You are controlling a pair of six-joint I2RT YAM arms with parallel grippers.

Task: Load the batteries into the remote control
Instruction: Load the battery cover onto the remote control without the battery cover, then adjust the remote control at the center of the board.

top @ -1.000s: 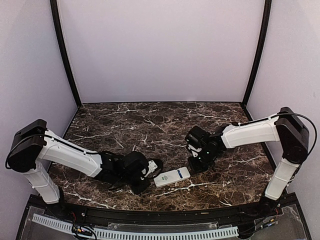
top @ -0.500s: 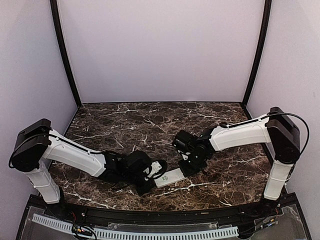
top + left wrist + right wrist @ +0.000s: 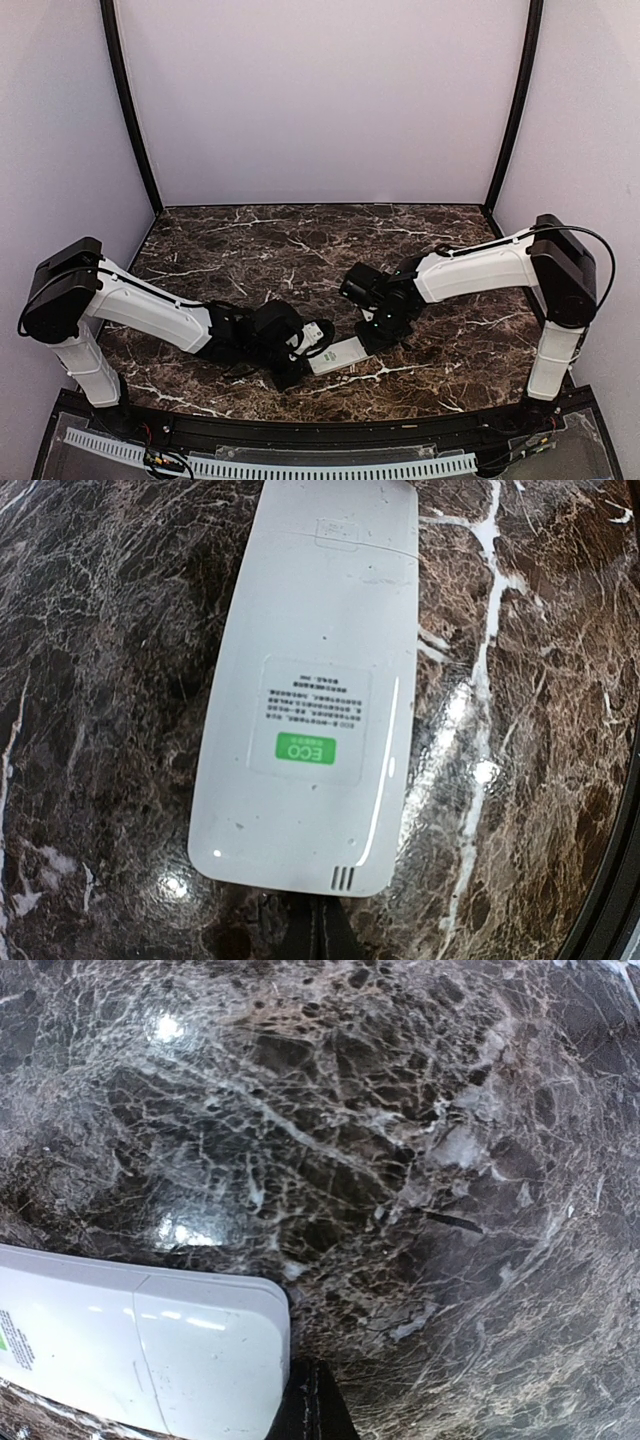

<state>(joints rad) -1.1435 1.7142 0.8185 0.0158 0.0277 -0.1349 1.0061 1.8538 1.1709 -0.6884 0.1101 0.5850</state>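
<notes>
Next, I will back my right gripper off and push the battery cover's [image 3: 212,1352] end again, and only then open the gripper and pick up the remote [image 3: 340,356] by its long sides, because my closed grippers touch only the remote's ends.
The white remote control [image 3: 338,354] lies back up on the dark marble table, its green ECO label [image 3: 305,750] showing and its battery cover [image 3: 205,1365] in place. My left gripper [image 3: 303,345] is shut, fingertips pressed together [image 3: 318,930] against the remote's near end. Shut as well, my right gripper [image 3: 368,335] rests its tips [image 3: 315,1405] at the remote's opposite end, by the cover corner. No batteries show in any view.
The marble tabletop [image 3: 300,250] stretches back to the pale walls. A black rail [image 3: 320,425] runs along the near edge, close in front of the remote. Both arms reach inward from the sides and meet at the remote.
The right arm has swung left and down to the remote's right end. The left gripper has edged right against its other end. The blue mark seen earlier on the remote no longer shows.
</notes>
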